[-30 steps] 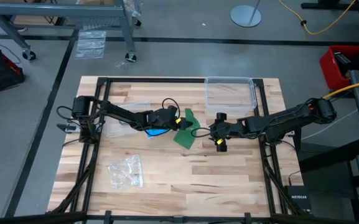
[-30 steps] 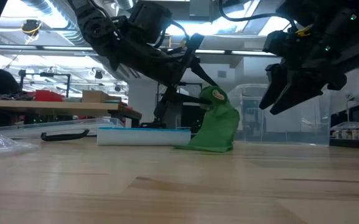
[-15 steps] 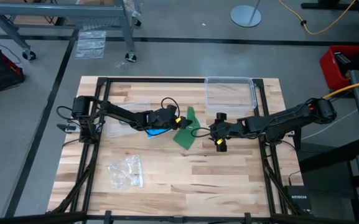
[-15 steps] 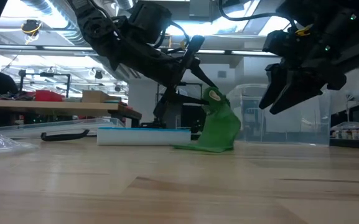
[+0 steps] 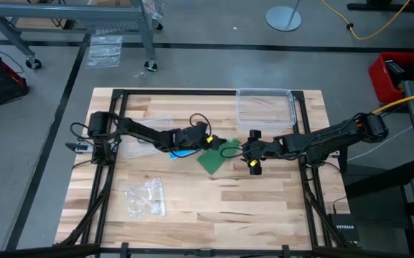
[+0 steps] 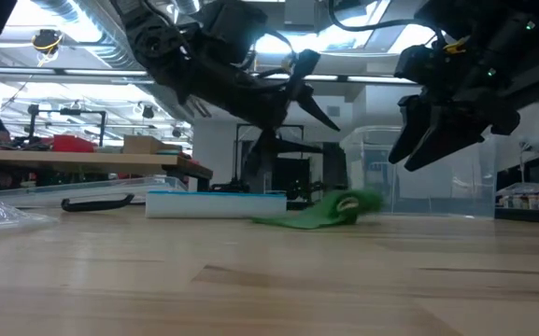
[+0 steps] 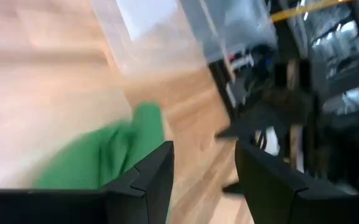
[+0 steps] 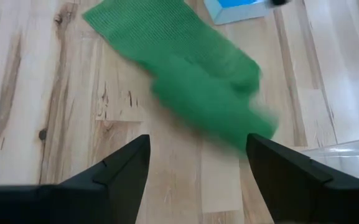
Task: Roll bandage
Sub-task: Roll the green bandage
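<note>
The green bandage's bunched end (image 7: 145,124) lies low on the wood in a loose fold and the other end still lies flat, so the green bandage still needs to be rolled up.
The green bandage (image 5: 217,154) lies crumpled on the table between my two grippers. Its bunched end (image 6: 348,203) is blurred and low on the wood, and the rest lies flat (image 6: 292,221). My left gripper (image 5: 212,141) is open and empty, raised above the bandage's left part (image 6: 311,89). Its wrist view shows the bandage (image 7: 107,158) beyond the spread fingers. My right gripper (image 5: 245,152) is open and empty, hovering just right of the bandage (image 8: 185,74), above the table (image 6: 418,140).
A blue and white pill organizer (image 5: 183,151) lies under the left arm, just left of the bandage. A clear plastic box (image 5: 265,106) stands at the far edge. A small clear plastic bag (image 5: 145,197) lies near the front left. Bare wood spans the near half.
My left gripper has lost the bandage's raised bunched end and moved slightly right. That end has fallen toward the table's right, and the bandage now lies low on the wood instead of standing up. My right gripper has kept still.
</note>
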`<state>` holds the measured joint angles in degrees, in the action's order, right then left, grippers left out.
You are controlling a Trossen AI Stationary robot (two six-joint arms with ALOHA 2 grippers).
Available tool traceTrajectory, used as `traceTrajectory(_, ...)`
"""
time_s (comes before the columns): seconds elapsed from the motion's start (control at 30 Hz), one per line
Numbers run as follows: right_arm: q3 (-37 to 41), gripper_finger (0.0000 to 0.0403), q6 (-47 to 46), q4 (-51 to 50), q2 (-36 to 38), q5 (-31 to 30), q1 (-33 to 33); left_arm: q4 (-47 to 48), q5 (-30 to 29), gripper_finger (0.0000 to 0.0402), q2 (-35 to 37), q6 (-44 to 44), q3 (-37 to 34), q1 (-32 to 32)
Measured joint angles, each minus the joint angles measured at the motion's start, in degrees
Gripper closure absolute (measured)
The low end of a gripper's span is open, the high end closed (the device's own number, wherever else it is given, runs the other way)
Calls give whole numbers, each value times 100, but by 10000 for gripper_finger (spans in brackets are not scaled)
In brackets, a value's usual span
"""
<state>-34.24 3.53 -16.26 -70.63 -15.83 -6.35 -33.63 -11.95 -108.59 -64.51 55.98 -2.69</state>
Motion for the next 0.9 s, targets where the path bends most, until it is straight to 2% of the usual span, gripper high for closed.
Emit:
traceTrajectory(0.13, 0, 132, -9, -45, 2, 0, 1, -8, 592, 240, -180, 68, 188, 194)
traceTrajectory(0.27, -2, 132, -66, -61, 2, 386, 2, 16, 1289, 244, -180, 405, 182, 338)
traceTrajectory(0.47, -2, 132, -308, -18, 2, 822, 0, 114, 1594, 279, -180, 814, 182, 488)
traceTrajectory(0.7, -2, 132, -66, 660, -49, 1307, 0, 1469, 1556, 332, -178, 1119, 178, 600)
traceTrajectory(0.8, -2, 132, 203, 1094, -257, 1479, 0, 1980, 1196, 358, -178, 1135, 175, 637)
traceTrajectory(0.9, -2, 132, 384, 1312, -577, 1447, 0, 2033, 752, 386, -178, 1374, 175, 648)
